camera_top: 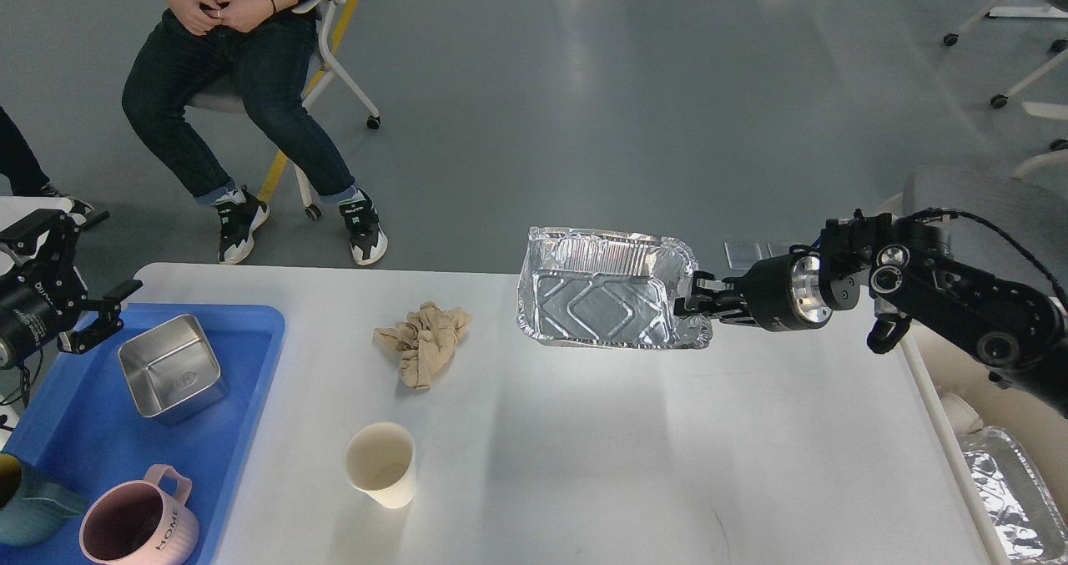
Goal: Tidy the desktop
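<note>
My gripper will drop the white paper cup (381,464) into the foil container (610,293), which hangs tilted and has shallow sides, so the cup will tip over and rest at a slant.
The white desktop (634,456) fills the lower middle. My right gripper (694,306) is shut on the right rim of an aluminium foil container (596,294) and holds it tilted above the far edge of the desktop. A crumpled beige paper towel (423,344) lies on the desktop left of it. A white paper cup (381,465) stands upright nearer the front. My left gripper (96,252) is open and empty above the far left corner of the blue tray (250,356).
The blue tray holds a square steel bowl (171,366), a pink mug (138,525) and a teal cup (29,506). A cream-white bin (1014,486) at the right holds another foil container. A seated person (242,89) is beyond the table.
</note>
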